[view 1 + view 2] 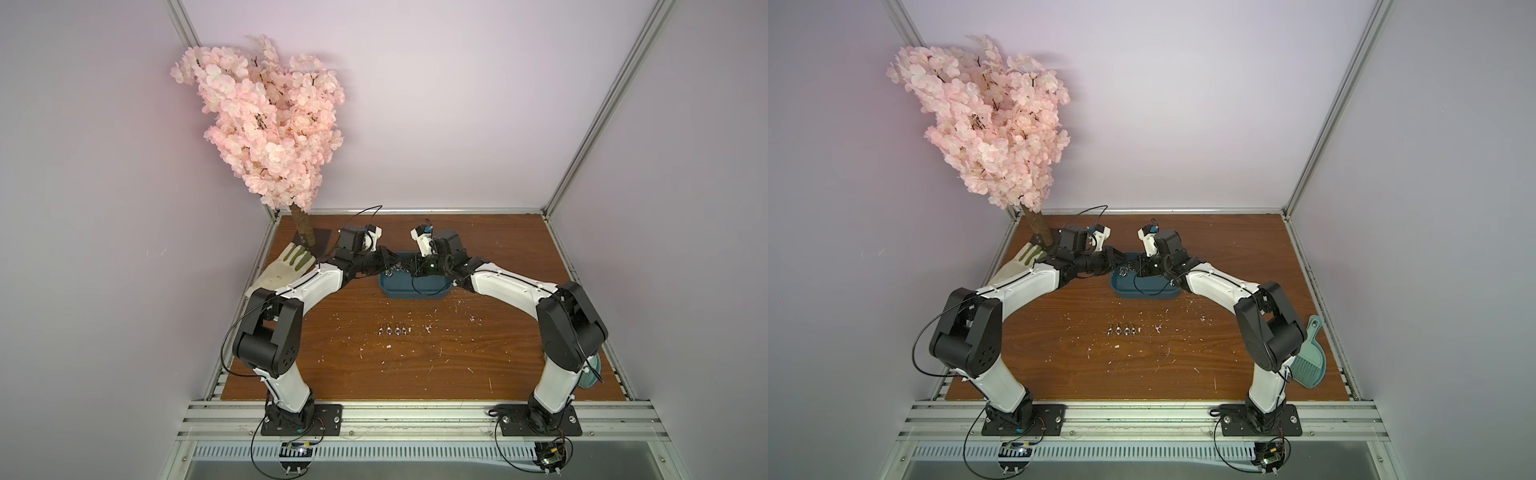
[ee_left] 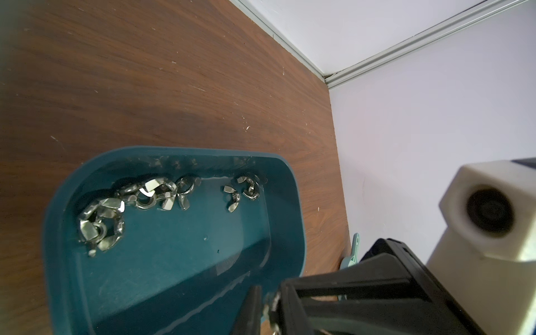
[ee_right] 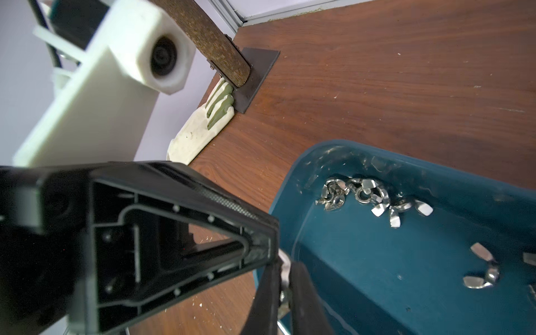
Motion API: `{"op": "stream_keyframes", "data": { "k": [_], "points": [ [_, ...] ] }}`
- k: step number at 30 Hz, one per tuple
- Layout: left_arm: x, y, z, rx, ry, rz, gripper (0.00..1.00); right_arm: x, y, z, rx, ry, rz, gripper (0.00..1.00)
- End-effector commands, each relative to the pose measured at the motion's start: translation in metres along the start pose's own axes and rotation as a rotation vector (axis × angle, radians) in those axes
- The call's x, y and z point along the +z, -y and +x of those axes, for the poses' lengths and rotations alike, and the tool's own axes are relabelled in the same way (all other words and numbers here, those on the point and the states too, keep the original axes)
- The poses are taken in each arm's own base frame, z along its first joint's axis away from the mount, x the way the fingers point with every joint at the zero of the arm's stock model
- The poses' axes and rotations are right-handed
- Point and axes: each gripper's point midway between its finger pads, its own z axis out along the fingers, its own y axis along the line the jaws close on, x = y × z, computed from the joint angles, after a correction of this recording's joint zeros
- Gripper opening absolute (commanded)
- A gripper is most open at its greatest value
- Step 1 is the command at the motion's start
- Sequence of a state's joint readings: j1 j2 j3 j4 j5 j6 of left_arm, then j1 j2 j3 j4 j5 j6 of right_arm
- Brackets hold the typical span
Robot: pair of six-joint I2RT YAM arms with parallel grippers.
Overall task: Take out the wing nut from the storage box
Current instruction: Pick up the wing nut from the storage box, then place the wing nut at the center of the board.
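Observation:
I need to open my right gripper and move it away first, because both grippers are pinching the same wing nut [image 3: 284,269]. After that, my left gripper will carry it to the row's end [image 1: 372,330].
The dark teal storage box [image 1: 415,291] [image 1: 1142,293] sits at mid-table towards the back, and both grippers meet above its left end. Several loose silver wing nuts [image 2: 150,194] [image 3: 371,197] lie along its far wall. My right gripper [image 3: 285,293] is shut on one wing nut [image 3: 285,268], which sticks out past its fingertips. My left gripper [image 2: 268,307] comes in from the opposite side. Its tip [image 3: 272,243] is on that same wing nut [image 2: 271,303], which fills the narrow gap between its fingers. A short row of several wing nuts [image 1: 395,330] lies on the table in front of the box.
A pink blossom tree [image 1: 266,120] stands on a dark base plate at the back left, with a white and green glove [image 1: 286,270] beside it under my left arm. A mint-green dustpan [image 1: 1308,357] lies by the right edge behind my right arm. White crumbs dot the wooden table [image 1: 415,365].

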State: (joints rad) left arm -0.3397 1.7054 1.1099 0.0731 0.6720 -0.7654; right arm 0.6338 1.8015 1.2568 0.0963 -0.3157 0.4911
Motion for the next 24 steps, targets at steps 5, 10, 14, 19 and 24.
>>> {"op": "stream_keyframes", "data": {
  "k": [5,10,14,19,24],
  "points": [
    [0.005,0.010,0.000,0.025,-0.016,0.022,0.00,-0.009,-0.028,-0.029,-0.030,0.074,-0.072,0.06],
    [0.000,0.007,-0.001,0.033,-0.005,-0.011,0.00,-0.009,-0.025,-0.027,-0.030,0.073,-0.061,0.15],
    [-0.006,-0.002,0.001,0.043,-0.006,-0.068,0.00,-0.011,-0.015,-0.025,-0.035,0.073,-0.018,0.49],
    [-0.022,-0.022,0.009,0.065,-0.024,-0.196,0.00,-0.016,-0.001,-0.017,-0.048,0.059,0.035,0.82],
    [-0.042,-0.043,0.028,0.081,-0.049,-0.333,0.00,-0.021,0.009,-0.005,-0.059,0.040,0.071,0.96]
  ]
}}
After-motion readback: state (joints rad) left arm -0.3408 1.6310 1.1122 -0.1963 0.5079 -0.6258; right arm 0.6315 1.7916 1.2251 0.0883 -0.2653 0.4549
